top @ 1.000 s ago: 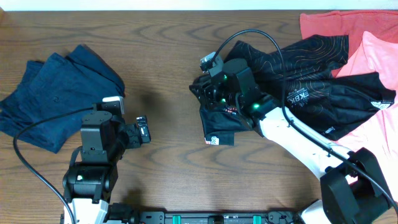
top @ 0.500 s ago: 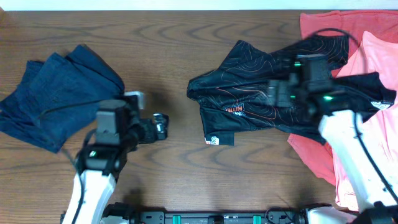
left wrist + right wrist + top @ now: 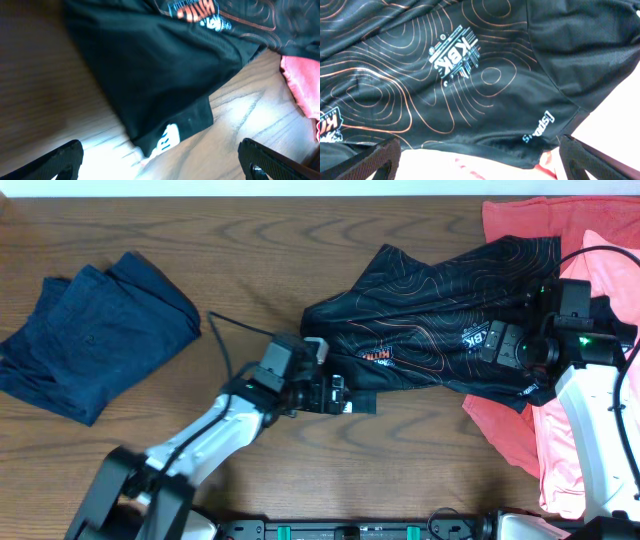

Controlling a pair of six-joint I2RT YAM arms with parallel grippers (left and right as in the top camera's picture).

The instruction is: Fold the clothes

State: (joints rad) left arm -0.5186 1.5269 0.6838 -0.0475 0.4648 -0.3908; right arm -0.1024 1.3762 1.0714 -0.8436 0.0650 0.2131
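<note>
My left gripper has to pull the jersey onto the open wood (image 3: 245, 280) toward the navy garment before folding, because the black jersey's end (image 3: 535, 256) lies over the coral-pink shirts.
The black jersey (image 3: 430, 330) with orange contour lines lies spread across the right half of the table, partly over the coral-pink shirts (image 3: 520, 220). My left gripper (image 3: 340, 395) is open at the jersey's lower-left corner. In the left wrist view that corner and its white label (image 3: 167, 140) lie just ahead of the open left gripper (image 3: 162, 167), over bare wood. My right gripper (image 3: 497, 345) hovers open above the jersey's right part. In the right wrist view the jersey's hem (image 3: 537, 127) sits between the wide fingers (image 3: 375, 160), with pink cloth (image 3: 485, 167) beneath it. Neither gripper holds anything.
A navy garment (image 3: 90, 330) lies crumpled at the far left. More coral-pink cloth (image 3: 505, 430) spreads under and below the jersey at the right edge. Bare wood (image 3: 250, 250) separates the navy garment from the jersey.
The right gripper let go of the jersey's left part, opened and drew back to the right. The left arm reached right to the jersey's lower-left corner. The jersey now lies flatter.
</note>
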